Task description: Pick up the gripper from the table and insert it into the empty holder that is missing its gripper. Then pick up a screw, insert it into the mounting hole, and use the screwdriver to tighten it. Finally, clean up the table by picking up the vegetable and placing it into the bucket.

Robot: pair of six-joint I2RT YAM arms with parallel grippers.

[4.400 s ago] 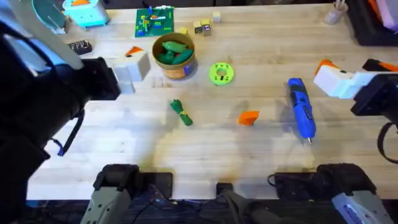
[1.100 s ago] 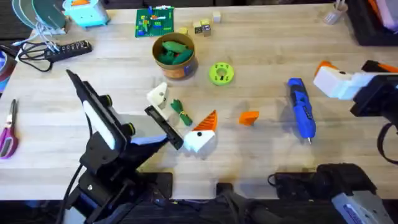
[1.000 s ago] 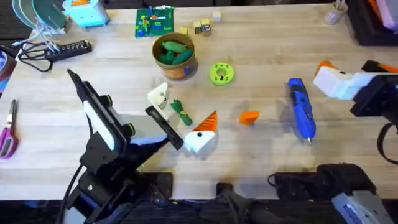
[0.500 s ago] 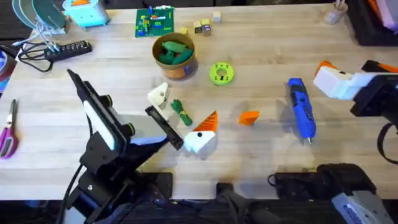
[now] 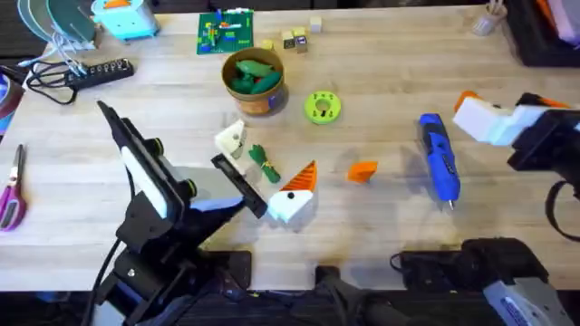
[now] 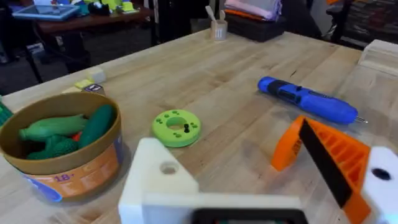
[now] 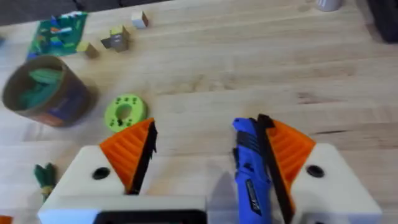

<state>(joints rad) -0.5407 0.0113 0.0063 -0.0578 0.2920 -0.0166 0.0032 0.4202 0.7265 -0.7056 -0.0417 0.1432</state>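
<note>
The orange-tipped finger [image 5: 297, 188] is sitting snugly in its white holder, so I expect the loose orange gripper [image 5: 362, 171] to stay in the empty holder unscrewed once I put it in.
My left gripper [image 5: 267, 156] stands open low over the table. Its plain white holder [image 5: 229, 139] and its orange-tipped finger [image 5: 295, 192] sit on either side of the dark green vegetable [image 5: 265, 163]. The left wrist view shows the holder [image 6: 155, 180] with its bare mounting hole. The loose orange gripper [image 5: 362, 170] lies on the table right of that. Farther right lies the blue screwdriver [image 5: 439, 156]. My right gripper [image 5: 494, 113] hovers open beyond it; in its wrist view the screwdriver [image 7: 252, 168] lies between the orange fingers [image 7: 127, 149]. The bucket [image 5: 254, 81] holds green toy vegetables.
A lime-green disc [image 5: 322, 107] with holes sits right of the bucket, with a small dark piece on it [image 6: 185, 129]. Scissors [image 5: 11, 195] and a power strip [image 5: 77, 74] lie at the left. A green brick plate [image 5: 225, 32] and small blocks [image 5: 294, 39] are at the back.
The left arm swung in from the far left and lowered around the vegetable, then held still. In the last half second the right gripper shifted slightly left.
</note>
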